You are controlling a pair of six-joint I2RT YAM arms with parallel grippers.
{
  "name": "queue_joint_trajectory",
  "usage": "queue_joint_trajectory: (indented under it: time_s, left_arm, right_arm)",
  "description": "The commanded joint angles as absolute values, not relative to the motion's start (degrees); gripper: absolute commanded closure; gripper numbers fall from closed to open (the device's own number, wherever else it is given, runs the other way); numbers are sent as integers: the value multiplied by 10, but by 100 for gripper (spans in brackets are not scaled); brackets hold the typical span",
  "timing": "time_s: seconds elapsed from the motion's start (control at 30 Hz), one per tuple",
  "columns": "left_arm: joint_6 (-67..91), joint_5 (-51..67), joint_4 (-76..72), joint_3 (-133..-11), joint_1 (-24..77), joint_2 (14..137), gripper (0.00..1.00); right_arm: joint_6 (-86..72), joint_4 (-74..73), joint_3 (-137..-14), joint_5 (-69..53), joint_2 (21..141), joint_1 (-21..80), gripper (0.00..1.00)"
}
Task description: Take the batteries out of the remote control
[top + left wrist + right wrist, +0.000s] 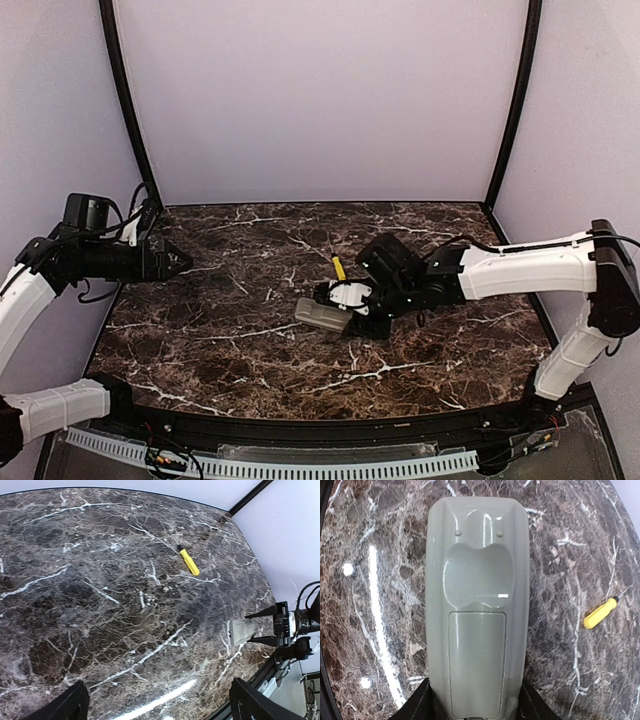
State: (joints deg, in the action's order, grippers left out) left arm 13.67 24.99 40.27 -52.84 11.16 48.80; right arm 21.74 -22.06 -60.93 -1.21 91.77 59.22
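Observation:
The robot's left gripper is open, and the remote control's loose end [305, 311] sticks out clear toward it. The left gripper keeps moving across until its fingers close around that end [300, 311].
My right gripper [352, 308] is shut on the remote control [321, 314], a grey-beige bar held near the table's middle. In the right wrist view the remote [476, 580] fills the centre with its back face up, and my black fingers [415, 707] clamp its near end from both sides. A flat rectangular cover [476, 665] sits closed over the battery bay, so the batteries are hidden. My left gripper [180, 260] is open and empty, above the table's far left. Its wrist view shows the remote's end [242, 631] far off at the right.
A yellow-handled screwdriver [339, 267] lies on the dark marble table [230, 330], just behind the remote; it also shows in the left wrist view [189, 562] and the right wrist view [600, 613]. Lilac walls close off the back and sides.

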Motion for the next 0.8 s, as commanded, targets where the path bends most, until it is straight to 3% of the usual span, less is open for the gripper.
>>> queue_joint_trajectory:
  time_s: [0.0, 0.33, 0.77]
  left_arm:
    - [141, 354, 413, -542, 113, 494, 1]
    - [208, 506, 327, -498, 121, 507, 2]
    - [275, 515, 172, -471, 229, 593, 5]
  right_arm:
    - [235, -197, -646, -2, 881, 600, 100]
    - [244, -165, -641, 20, 831, 625, 100]
    - [257, -154, -642, 24, 831, 646, 100]
